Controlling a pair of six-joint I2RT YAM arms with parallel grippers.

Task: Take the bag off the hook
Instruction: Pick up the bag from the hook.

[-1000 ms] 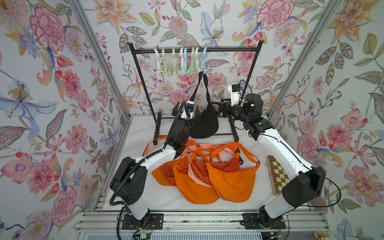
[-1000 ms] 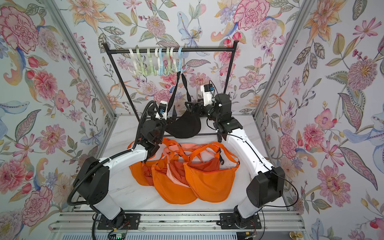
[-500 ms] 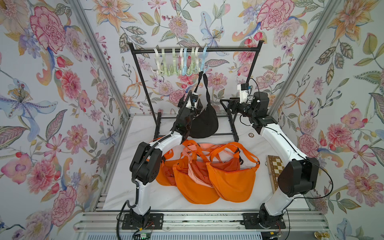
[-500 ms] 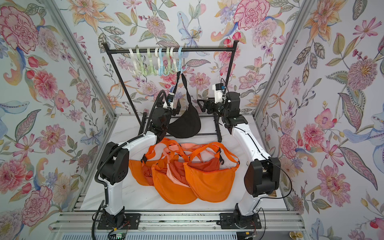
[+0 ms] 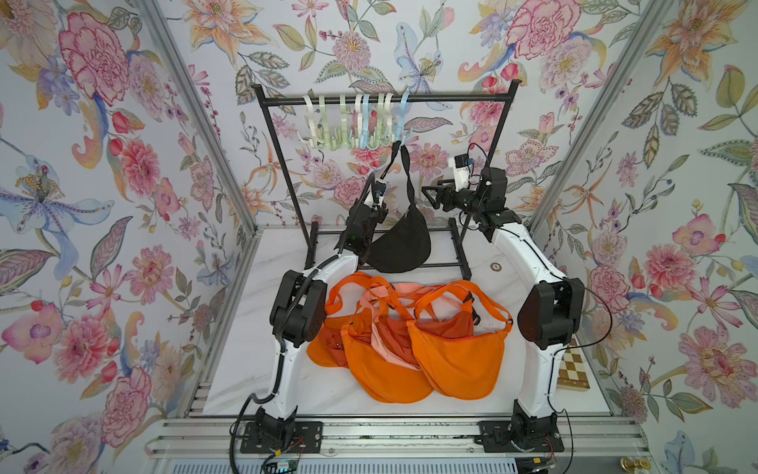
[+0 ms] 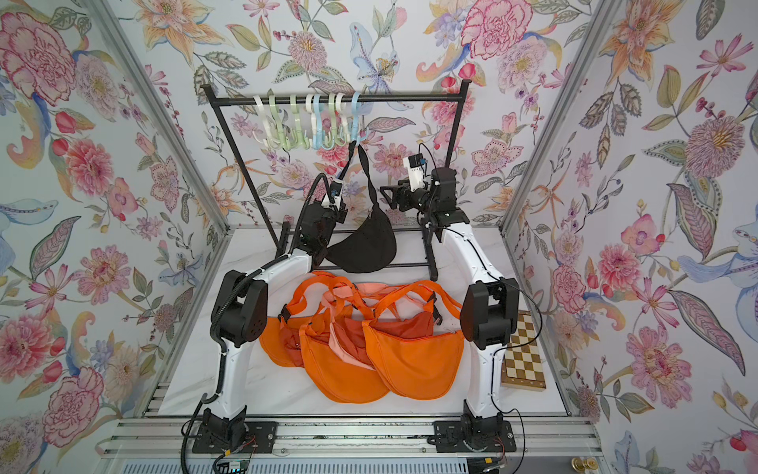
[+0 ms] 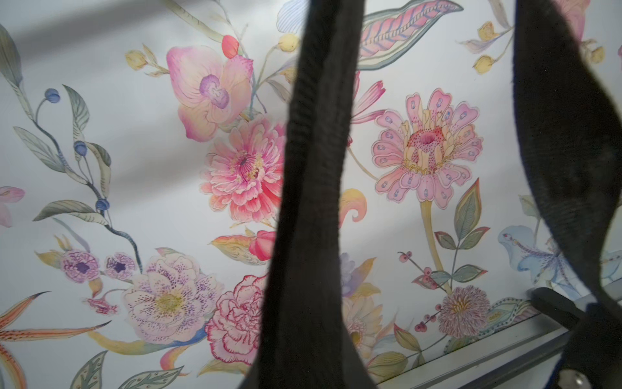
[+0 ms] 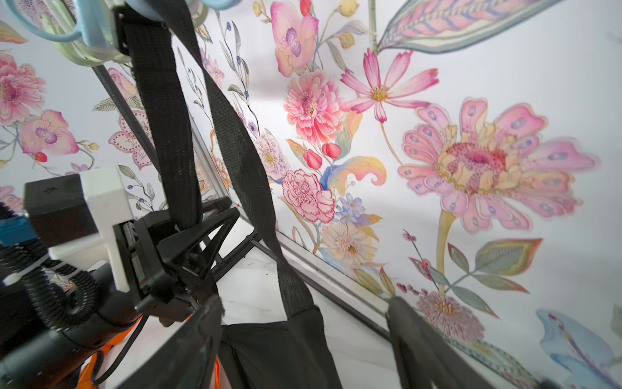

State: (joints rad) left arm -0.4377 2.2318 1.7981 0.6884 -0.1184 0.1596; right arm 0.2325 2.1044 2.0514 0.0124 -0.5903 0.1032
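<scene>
I expect the strap's loop (image 5: 400, 145) to stay up, stretched between my grippers, when I take the black bag off the hook, because my left gripper holds one side of the strap and my right gripper will grip the other side (image 5: 408, 177) first.
A black bag (image 5: 400, 246) (image 6: 363, 246) hangs by its strap (image 5: 406, 172) from a light blue hook (image 5: 404, 119) (image 6: 356, 119) on the rack. My left gripper (image 5: 380, 208) (image 6: 338, 209) is shut on the strap's left strand, as the right wrist view shows (image 8: 183, 229). In the left wrist view that strand (image 7: 313, 202) runs up from the jaws, which are hidden. My right gripper (image 5: 426, 193) (image 8: 303, 340) stands open just right of the strap. Its fingers (image 8: 188, 347) flank the bag's top (image 8: 279, 353) without touching it.
Several orange bags (image 5: 410, 340) lie heaped on the white table between the arms. A chessboard (image 5: 572, 369) sits at the right edge. The black rack (image 5: 451, 96) carries several empty pastel hooks (image 5: 344, 123). Floral walls close in on three sides.
My left arm has risen from the bag's side to the strap and its jaws have closed on it. My right gripper lifted and narrowed a little, staying open.
</scene>
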